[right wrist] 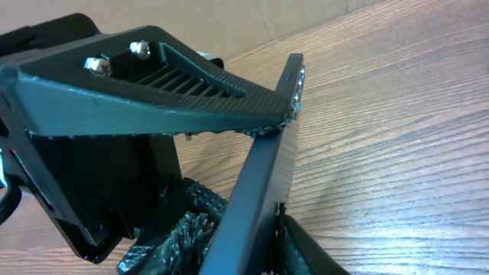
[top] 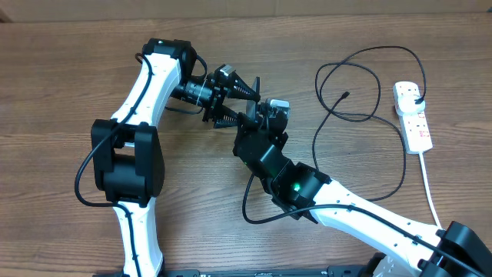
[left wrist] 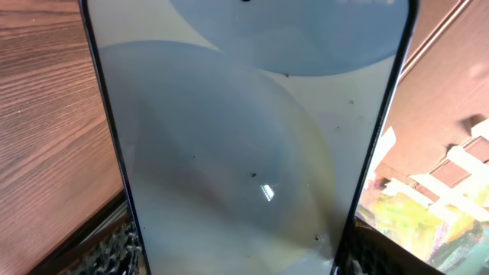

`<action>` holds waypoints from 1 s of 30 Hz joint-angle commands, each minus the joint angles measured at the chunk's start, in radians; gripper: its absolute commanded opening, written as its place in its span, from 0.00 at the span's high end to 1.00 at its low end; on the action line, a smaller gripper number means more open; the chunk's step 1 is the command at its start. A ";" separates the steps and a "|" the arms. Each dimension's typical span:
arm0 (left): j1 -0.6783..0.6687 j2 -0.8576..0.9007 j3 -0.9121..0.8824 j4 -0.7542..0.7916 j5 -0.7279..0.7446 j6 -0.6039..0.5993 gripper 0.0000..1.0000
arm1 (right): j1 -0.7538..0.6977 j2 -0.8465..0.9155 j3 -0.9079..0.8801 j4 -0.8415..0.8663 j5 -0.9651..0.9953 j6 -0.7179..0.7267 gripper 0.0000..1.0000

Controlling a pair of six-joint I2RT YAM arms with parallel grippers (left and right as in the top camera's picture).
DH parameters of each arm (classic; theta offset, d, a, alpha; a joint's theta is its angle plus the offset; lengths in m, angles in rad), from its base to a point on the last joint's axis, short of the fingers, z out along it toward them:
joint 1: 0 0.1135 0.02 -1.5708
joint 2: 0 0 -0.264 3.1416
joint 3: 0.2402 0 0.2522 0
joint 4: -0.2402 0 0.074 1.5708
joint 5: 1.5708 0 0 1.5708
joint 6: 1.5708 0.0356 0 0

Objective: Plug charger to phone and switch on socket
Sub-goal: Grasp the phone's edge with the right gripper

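Observation:
I should move my left gripper left, clear of the phone, because it spans the upright phone's long edges. My right gripper should then turn the phone level before my left gripper takes its far end.
The phone is held off the table between both grippers, near the middle. In the left wrist view its pale blue-grey screen fills the frame, and my left gripper has a finger against each long edge. In the right wrist view the phone stands edge-on and my right gripper is shut on its faces. The left gripper meets the right gripper there. The black charger cable lies looped at the right, its tip free on the table. Its plug sits in the white socket strip.
The strip's thick white cord runs down towards the right front edge. One finger of the left gripper crosses the top of the right wrist view and touches the phone's upper edge. A cardboard wall lines the back of the wooden table.

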 commanded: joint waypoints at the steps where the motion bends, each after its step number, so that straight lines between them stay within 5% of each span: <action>1: -0.006 0.003 0.026 0.005 0.055 -0.003 0.28 | -0.001 0.002 0.020 0.007 -0.001 0.003 0.69; 20: -0.006 0.003 0.026 0.041 0.026 -0.016 0.20 | -0.001 0.001 0.020 0.007 -0.001 0.003 0.84; 30: 0.034 0.003 0.028 0.251 0.026 -0.139 0.07 | -0.002 0.000 0.021 0.007 0.101 0.002 0.86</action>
